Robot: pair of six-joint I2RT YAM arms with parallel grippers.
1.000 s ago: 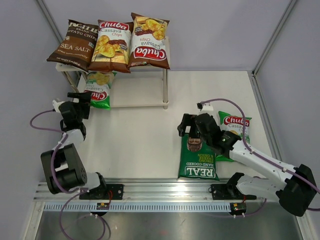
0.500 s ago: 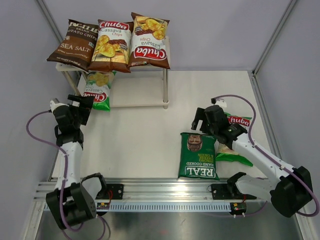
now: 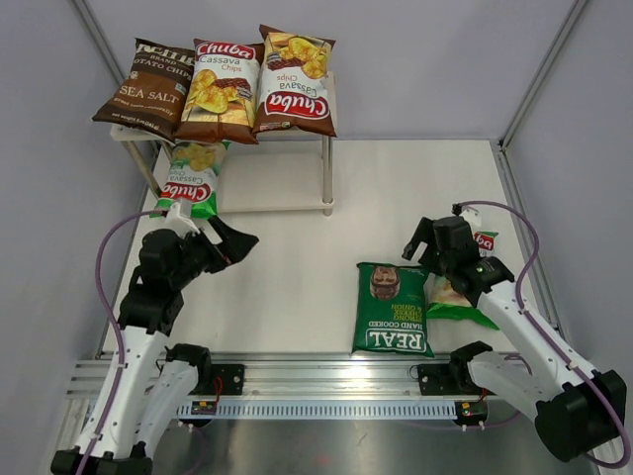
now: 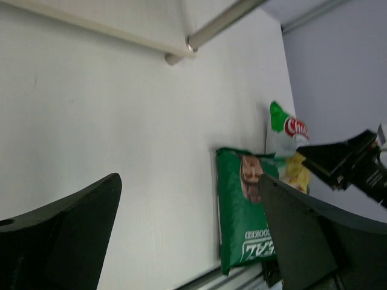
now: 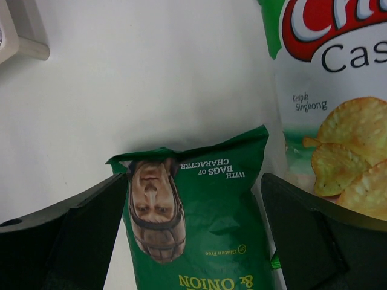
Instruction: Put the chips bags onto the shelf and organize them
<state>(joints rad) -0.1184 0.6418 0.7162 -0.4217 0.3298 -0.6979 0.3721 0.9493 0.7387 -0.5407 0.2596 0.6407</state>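
My gripper will bunch the bag into a crease where it grips when I lift, because the dark green REAL bag's top edge (image 5: 192, 148) is thin and wavy.
The shelf (image 3: 272, 183) stands at the back left. Its top board holds a dark brown Sea Salt bag (image 3: 146, 89) and two brown and white Chuba bags (image 3: 220, 91) (image 3: 295, 87) side by side. A green Chuba bag (image 3: 190, 180) leans out of the lower tier's left end. On the table lie the dark green REAL bag (image 3: 393, 309) (image 5: 205, 205) (image 4: 242, 205) and another green Chuba bag (image 3: 457, 299) (image 5: 332, 121) (image 4: 284, 136). My left gripper (image 3: 223, 239) (image 4: 187, 241) hangs open and empty in front of the shelf. My right gripper (image 3: 436, 239) (image 5: 193, 235) is open, above the REAL bag's top end.
A silver shelf leg (image 3: 327, 183) (image 4: 217, 24) stands between the shelf and the two loose bags. Grey walls close in the table on the left, back and right. The metal rail (image 3: 316, 376) with both arm bases runs along the near edge.
My left arm has swung away from the shelf's lower tier, rightward over the table. My right gripper has drawn back to the right, along the REAL bag's top end. Both stay open.
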